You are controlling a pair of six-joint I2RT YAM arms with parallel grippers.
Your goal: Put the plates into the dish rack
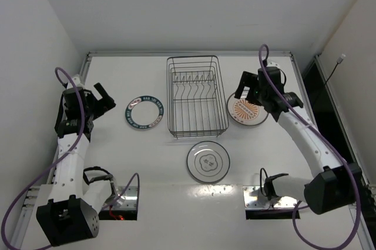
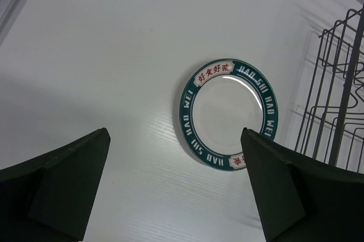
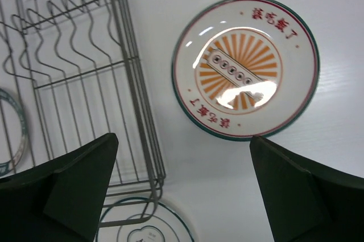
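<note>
The orange sunburst plate's rim (image 1: 265,118) is free on the side facing away from the dish rack, so my right gripper keeps moving until its fingers are on both sides of that rim.
The dark wire dish rack (image 1: 197,96) stands empty at the table's middle back; it also shows in the left wrist view (image 2: 335,105) and the right wrist view (image 3: 79,77). The blue-teal banded plate (image 1: 144,112) (image 2: 230,112) lies flat left of it. The orange sunburst plate (image 1: 247,110) (image 3: 245,66) lies flat right of it. The dark-rimmed flower plate (image 1: 208,161) (image 3: 145,228) lies in front of it. My left gripper (image 1: 102,98) (image 2: 176,185) is open and empty, left of the teal plate. My right gripper (image 1: 249,87) (image 3: 182,191) is open and empty above the sunburst plate's near-left edge.
White walls close in the table on the left, back and right. The arm bases (image 1: 120,200) (image 1: 273,197) and their purple cables sit at the near edge.
</note>
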